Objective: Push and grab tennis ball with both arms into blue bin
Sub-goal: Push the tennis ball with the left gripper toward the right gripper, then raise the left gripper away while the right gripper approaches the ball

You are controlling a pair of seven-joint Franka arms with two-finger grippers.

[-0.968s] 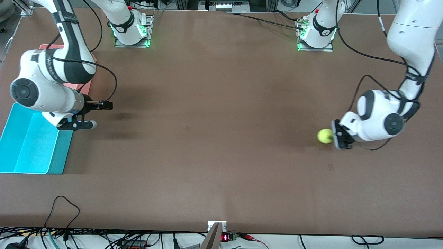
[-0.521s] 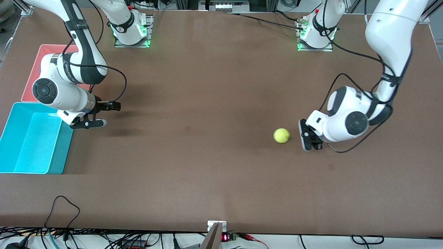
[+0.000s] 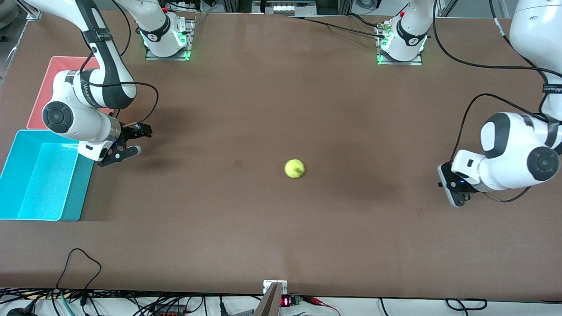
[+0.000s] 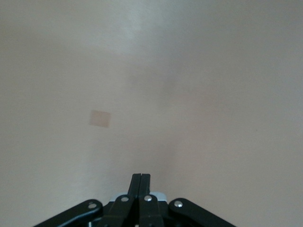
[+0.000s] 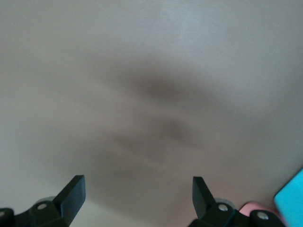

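Observation:
The space before my right gripper's open fingers (image 3: 151,141) next to the blue bin is empty, so next I move my right gripper out to meet the tennis ball (image 3: 294,168) and close it around the ball.
The yellow-green tennis ball (image 3: 294,168) lies alone on the brown table near its middle, touched by neither gripper. My left gripper (image 3: 448,188) hangs low over the table at the left arm's end, well apart from the ball, its fingers (image 4: 140,178) shut with nothing between them. Beside the blue bin (image 3: 26,175), at the right arm's end, my right gripper (image 3: 139,140) is open and empty, low over bare table. In the right wrist view the gripper (image 5: 137,189) shows spread fingertips (image 5: 72,188), and the ball is out of view.
A pink bin (image 3: 41,92) stands next to the blue bin, farther from the front camera, partly under the right arm. A corner of the blue bin (image 5: 294,193) shows in the right wrist view. A small tan patch (image 4: 100,118) marks the table.
The ball has rolled away from the left gripper toward the table's middle. The left arm has drawn back toward its own end. The right gripper shifted slightly out from the blue bin.

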